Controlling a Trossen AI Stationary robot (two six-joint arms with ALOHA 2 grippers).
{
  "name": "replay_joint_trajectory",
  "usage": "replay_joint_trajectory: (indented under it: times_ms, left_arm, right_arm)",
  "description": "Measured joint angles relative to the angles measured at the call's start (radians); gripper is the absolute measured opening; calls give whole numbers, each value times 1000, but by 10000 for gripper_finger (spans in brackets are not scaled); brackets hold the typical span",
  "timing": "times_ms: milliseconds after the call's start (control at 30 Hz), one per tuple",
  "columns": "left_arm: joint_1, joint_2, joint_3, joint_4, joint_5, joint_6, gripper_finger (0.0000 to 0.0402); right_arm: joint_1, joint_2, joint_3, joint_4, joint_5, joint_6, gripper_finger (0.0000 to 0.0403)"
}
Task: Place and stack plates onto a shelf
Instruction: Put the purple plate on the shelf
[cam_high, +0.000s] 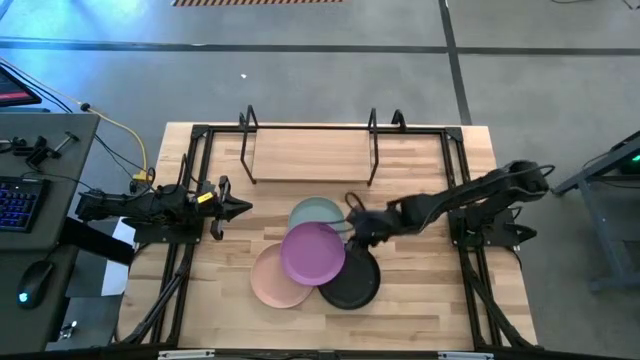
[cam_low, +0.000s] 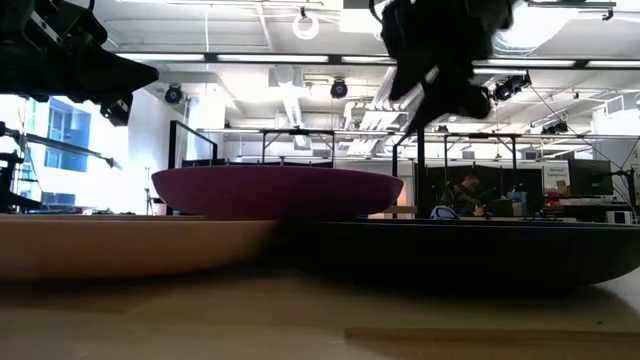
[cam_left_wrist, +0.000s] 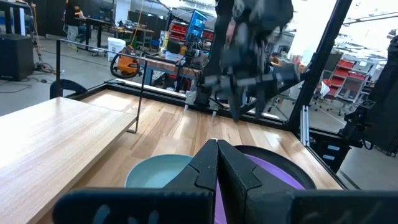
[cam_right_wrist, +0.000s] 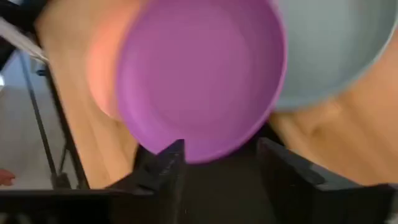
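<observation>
The purple plate (cam_high: 313, 253) will come up by itself when I lift it and leave the other plates behind, because the whole purple rim (cam_high: 290, 275) lies on top of them.
Four plates lie clustered mid-table. The purple plate (cam_high: 312, 252) (cam_low: 275, 190) (cam_right_wrist: 199, 74) rests on top, overlapping the pink plate (cam_high: 272, 280) (cam_low: 120, 245), the pale blue-green plate (cam_high: 316, 212) (cam_left_wrist: 158, 174) and the black plate (cam_high: 355, 285) (cam_low: 480, 250). The shelf (cam_high: 310, 155) (cam_left_wrist: 56, 137), a light board in a black wire frame, stands at the far edge. My right gripper (cam_high: 353, 228) (cam_right_wrist: 221, 168) (cam_low: 432, 75) hovers open above the purple plate's right edge and the black plate. My left gripper (cam_high: 243, 208) (cam_left_wrist: 217, 158) is shut, left of the plates, above the table.
Black metal rails (cam_high: 185, 250) (cam_high: 470, 260) run along the table's left and right sides. The shelf's upright wire loops (cam_high: 247, 120) (cam_high: 373, 122) rise at its ends. A desk with keyboard and mouse (cam_high: 25, 200) stands beyond the left edge. Bare tabletop (cam_high: 420, 290) lies right of the plates.
</observation>
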Motion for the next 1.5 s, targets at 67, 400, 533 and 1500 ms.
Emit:
replay_joint_trajectory:
  times_ms: [67,400,533,1500]
  left_arm:
    - [0,0,0,0,0,0,0]
    - [0,0,0,0,0,0,0]
    - [0,0,0,0,0,0,0]
    - [0,0,0,0,0,0,0]
  right_arm:
    - [10,36,-17,25,-8,67,217]
    - [-2,176,-17,138,36,285,229]
    - [-1,180,-17,143,76,290,229]
    - [-28,170,-17,118,98,272,1]
